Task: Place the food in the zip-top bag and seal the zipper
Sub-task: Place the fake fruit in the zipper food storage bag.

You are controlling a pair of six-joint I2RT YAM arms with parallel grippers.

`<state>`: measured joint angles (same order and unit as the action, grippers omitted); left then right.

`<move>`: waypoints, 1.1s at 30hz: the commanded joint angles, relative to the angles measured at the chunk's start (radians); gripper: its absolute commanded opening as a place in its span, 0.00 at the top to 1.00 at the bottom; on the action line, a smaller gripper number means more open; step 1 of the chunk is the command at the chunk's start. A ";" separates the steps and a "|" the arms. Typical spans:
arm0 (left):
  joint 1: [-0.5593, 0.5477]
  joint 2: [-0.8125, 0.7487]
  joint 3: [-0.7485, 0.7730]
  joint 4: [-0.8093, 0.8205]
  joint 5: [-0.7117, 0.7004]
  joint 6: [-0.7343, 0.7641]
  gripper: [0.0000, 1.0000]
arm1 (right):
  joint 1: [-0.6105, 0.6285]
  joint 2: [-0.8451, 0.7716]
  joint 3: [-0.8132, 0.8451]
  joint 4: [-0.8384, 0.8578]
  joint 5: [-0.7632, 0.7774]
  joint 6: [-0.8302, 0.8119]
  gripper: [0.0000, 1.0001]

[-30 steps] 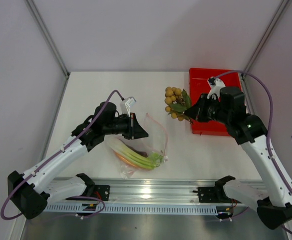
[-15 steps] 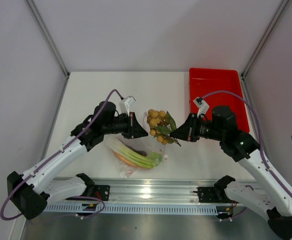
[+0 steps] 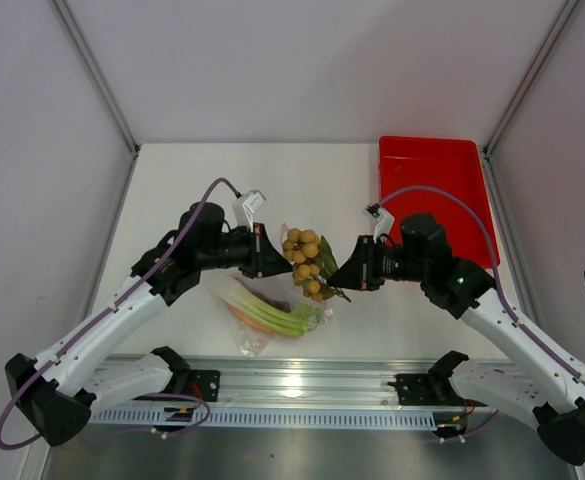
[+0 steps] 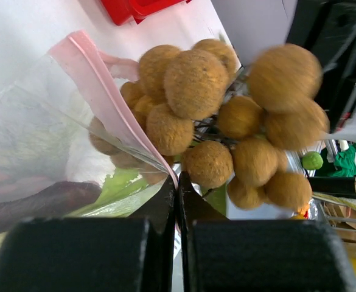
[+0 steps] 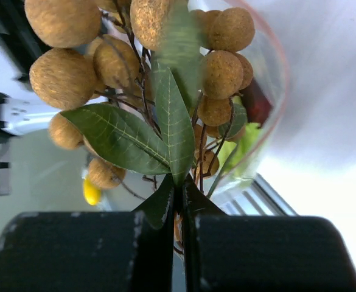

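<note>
The brown fruits (image 5: pixel 65 78) stick out past the bag's pink zipper by my left gripper, so next my right gripper moves the fruits over the bag's opening (image 5: pixel 257 102) before it lowers them.
The clear zip-top bag (image 3: pixel 272 318) lies at the table's front middle with the white-and-green stalk (image 3: pixel 277 318) and the orange-skinned wedge (image 3: pixel 242 318) inside. My left gripper (image 3: pixel 274 264) is shut on the bag's pink zipper strip (image 4: pixel 98 91) and holds the mouth up; its tips (image 4: pixel 178 182) pinch the rim. My right gripper (image 3: pixel 340 280) is shut on the leafy stem (image 5: pixel 174 146) of the bunch of longans (image 3: pixel 304 262). The bunch hangs in the air at the bag's mouth, right beside the left gripper. The longans (image 4: pixel 193 82) fill the left wrist view next to the strip. No slider tab shows.
An empty red tray (image 3: pixel 434 190) stands at the back right, behind the right arm. A metal rail (image 3: pixel 302 385) runs along the near edge. Grey walls close in both sides of the white table (image 3: pixel 192 180).
My right gripper has carried the longans from beside the red tray leftward and nearer, up to the bag's mouth. The left gripper kept its hold on the rim and shifted slightly left.
</note>
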<state>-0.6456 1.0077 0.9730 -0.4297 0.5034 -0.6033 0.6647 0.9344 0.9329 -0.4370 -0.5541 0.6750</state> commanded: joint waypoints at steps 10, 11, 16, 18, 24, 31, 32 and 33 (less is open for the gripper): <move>-0.003 -0.049 0.067 0.008 0.063 -0.001 1.00 | 0.013 0.092 0.014 -0.175 0.105 -0.221 1.00; -0.003 -0.047 0.070 0.008 0.066 -0.003 0.99 | 0.016 0.095 0.027 -0.190 0.109 -0.227 1.00; -0.006 -0.035 0.079 0.017 0.096 -0.010 0.99 | 0.048 0.129 0.093 -0.267 0.184 -0.291 1.00; -0.006 -0.031 0.082 0.017 0.099 -0.010 0.99 | 0.068 0.142 0.128 -0.287 0.203 -0.299 1.00; -0.014 -0.012 0.078 0.014 0.083 -0.007 1.00 | 0.246 0.146 0.231 -0.312 0.362 -0.321 1.00; -0.019 0.014 0.087 0.014 0.098 -0.007 0.99 | 0.309 0.178 0.271 -0.342 0.430 -0.357 1.00; -0.022 0.015 0.096 0.009 0.103 -0.004 0.99 | 0.311 0.190 0.291 -0.361 0.444 -0.361 1.00; -0.025 0.017 0.101 0.006 0.112 -0.001 0.99 | 0.309 0.202 0.303 -0.368 0.457 -0.367 1.00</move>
<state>-0.6567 1.0222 1.0126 -0.4591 0.5728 -0.6025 0.9680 1.1091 1.1633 -0.7826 -0.1642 0.3458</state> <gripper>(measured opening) 0.005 0.021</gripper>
